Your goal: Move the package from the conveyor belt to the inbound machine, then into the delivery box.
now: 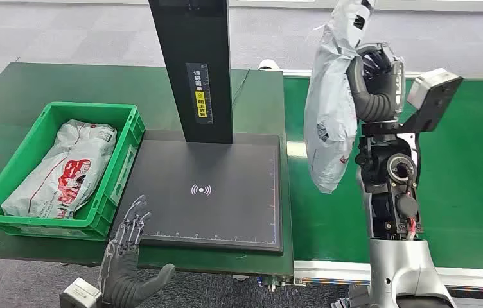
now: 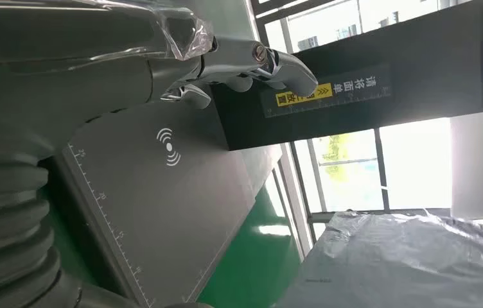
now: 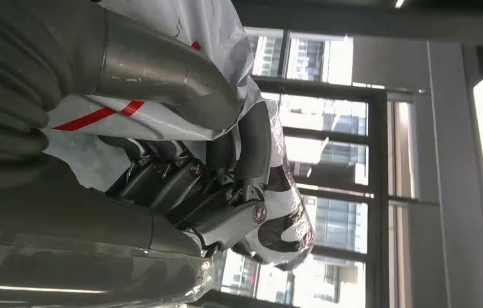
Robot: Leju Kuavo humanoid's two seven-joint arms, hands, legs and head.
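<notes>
Crumpled film [image 1: 345, 52] is bunched around my right gripper's fingers, so the package [image 1: 331, 125] will gather into folds at its near edge when I lift it there.
A grey plastic package [image 1: 330, 109] hangs high over the green conveyor belt [image 1: 457, 192], just right of the inbound machine's black scan plate [image 1: 226, 212]. My right hand [image 1: 372, 80] grips its upper part, fingers wrapped around the crumpled film [image 3: 162, 122]. My left hand [image 1: 126, 256] is low at the plate's near left corner, fingers spread, holding nothing. The left wrist view looks across the scan plate [image 2: 162, 192] to the hanging package [image 2: 406, 263]. The green delivery box [image 1: 117, 160] at the left holds another grey package [image 1: 65, 167].
The machine's black post [image 1: 193, 64] rises from the back of the plate, carrying a label with a yellow mark. The green table [image 1: 8, 96] lies under the box and the machine. The belt's white frame [image 1: 329, 266] runs along its near edge.
</notes>
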